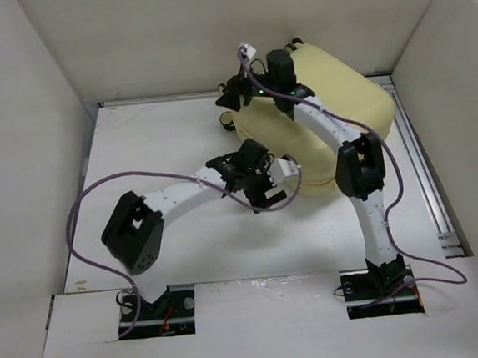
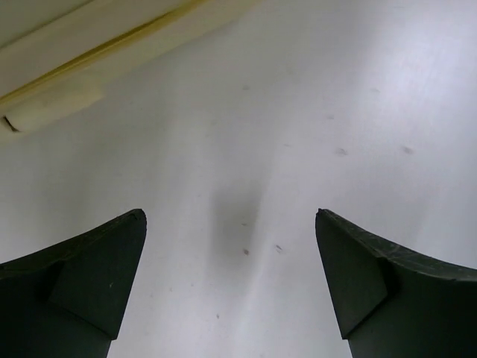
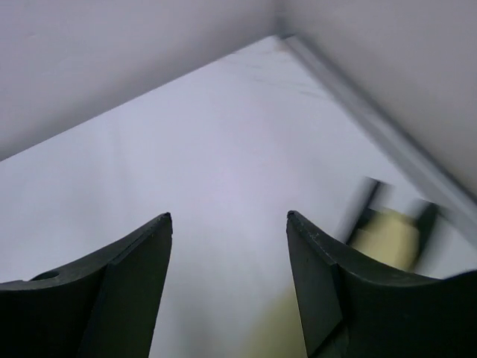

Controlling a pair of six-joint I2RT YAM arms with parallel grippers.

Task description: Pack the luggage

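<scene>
I should move my left gripper to the wheel end [image 1: 227, 120] while my right gripper pushes the opposite end, since my right gripper reaches across the crooked luggage [image 1: 336, 77].
The luggage [image 1: 340, 95], a pale yellow hard-shell suitcase, lies shut on the white table at the back right, its small black wheels [image 1: 227, 123] at its left end. My left gripper [image 1: 271, 198] hovers by the case's front left corner; in the left wrist view it [image 2: 231, 214] stands open over bare table, with the case's edge [image 2: 74, 63] at the upper left. My right gripper [image 1: 232, 96] reaches over the case to its wheel end. It [image 3: 229, 215] stands open and empty, with a blurred yellow corner and wheel [image 3: 387, 235] to its right.
White board walls [image 1: 20, 165] close in the table on the left, back and right. A metal rail [image 1: 427, 179] runs along the right side. Purple cables [image 1: 78, 210] loop off both arms. Bare table [image 1: 152, 145] lies left of the case.
</scene>
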